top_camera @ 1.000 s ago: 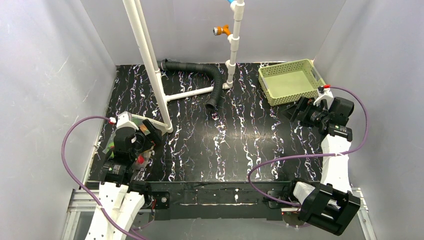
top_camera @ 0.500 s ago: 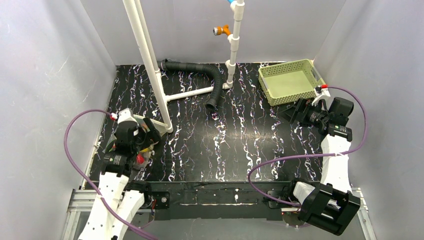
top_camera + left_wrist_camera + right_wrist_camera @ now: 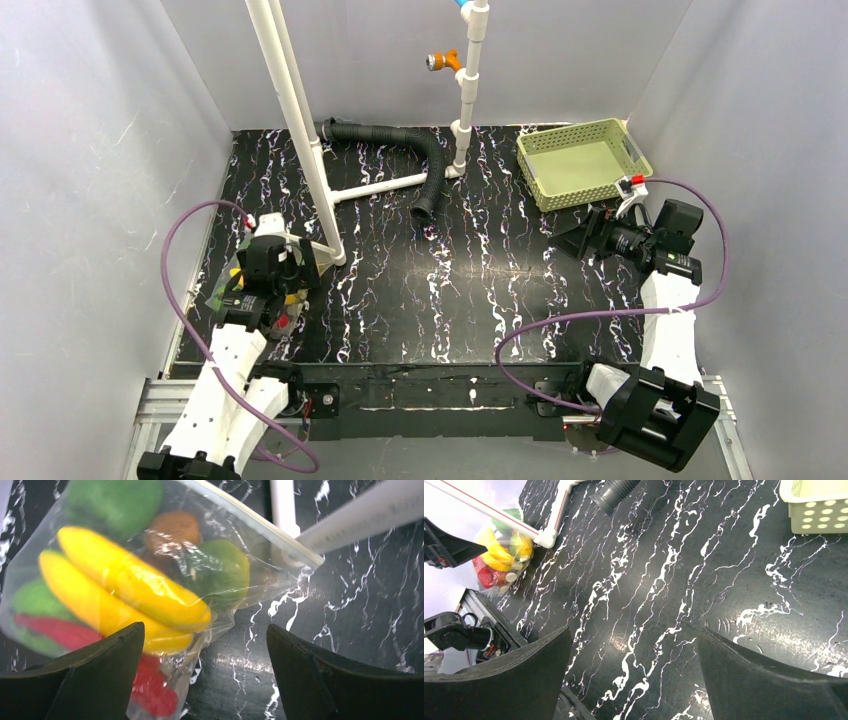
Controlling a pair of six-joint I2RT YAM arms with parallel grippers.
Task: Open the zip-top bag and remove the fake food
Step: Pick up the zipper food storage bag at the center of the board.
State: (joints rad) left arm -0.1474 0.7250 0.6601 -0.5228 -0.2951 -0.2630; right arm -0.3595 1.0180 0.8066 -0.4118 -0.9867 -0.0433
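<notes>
I see the zip strip [image 3: 260,521] running flat and straight, so the fake food [image 3: 132,580] should stay inside the clear zip-top bag and come along when I carry it.
The clear zip-top bag [image 3: 165,605] lies on the black marbled table at the left edge, its zip strip [image 3: 260,527] toward the white pipe. Inside it shows the fake food: yellow bananas [image 3: 125,585], a green pepper [image 3: 222,570], a red chili [image 3: 55,630], an orange-brown piece [image 3: 172,527] and a green ball [image 3: 112,500]. My left gripper [image 3: 205,645] hangs open just above the bag's near right corner, the left finger [image 3: 95,675] over the bag, the right finger [image 3: 315,675] over bare table. From above, the bag [image 3: 228,292] peeks out beneath the left gripper [image 3: 272,275]. My right gripper [image 3: 572,238] stands open and empty over the table's right side.
A green basket [image 3: 582,163] sits at the back right, just beyond the right gripper. A white pipe frame [image 3: 300,120] rises beside the bag, its foot [image 3: 338,255] close to the left gripper. A black corrugated hose [image 3: 400,140] lies at the back centre.
My left arm has pushed its wrist farther from the base, toward the pipe foot, staying over the bag. The right gripper has shifted slightly left, away from the basket.
</notes>
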